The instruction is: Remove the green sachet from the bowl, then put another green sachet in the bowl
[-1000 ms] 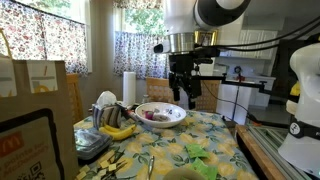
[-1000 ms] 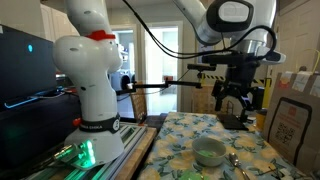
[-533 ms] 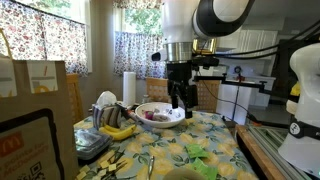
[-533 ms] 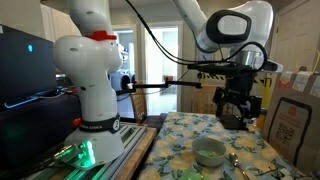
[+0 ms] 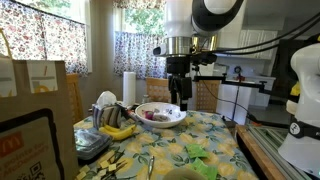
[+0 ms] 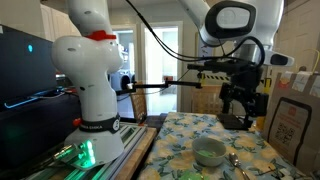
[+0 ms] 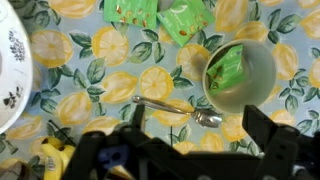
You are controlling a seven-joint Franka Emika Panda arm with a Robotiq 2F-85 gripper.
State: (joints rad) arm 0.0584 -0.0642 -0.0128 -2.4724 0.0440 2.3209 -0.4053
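The green sachet (image 7: 228, 68) is inside the pale green cup, while my gripper is hanging over the spoon (image 7: 206, 118). Next, I move over the cup before I go down to grasp.
The wide white bowl (image 5: 160, 114) with a patterned rim stands at the far side of the lemon-print table and holds some items. Its rim shows at the left edge of the wrist view (image 7: 10, 60). A small pale green cup (image 7: 240, 75) holds one green sachet (image 7: 228, 68). The cup also shows in an exterior view (image 6: 209, 152). Two more green sachets (image 7: 133, 12) (image 7: 185, 18) lie flat on the cloth beyond the cup, and they show in an exterior view (image 5: 197, 153). My gripper (image 7: 195, 140) is open and empty. It hangs well above the table near the bowl (image 5: 181, 98).
A metal spoon (image 7: 175, 110) lies on the cloth between the cup and the bowl. A banana (image 5: 120, 130), a paper towel roll (image 5: 128, 88) and a brown paper bag (image 5: 40, 100) stand around the bowl. My own white base (image 6: 90, 90) stands beside the table.
My gripper has shifted only slightly above the table, dipping a little. It stays open and empty. Nothing on the table has moved.
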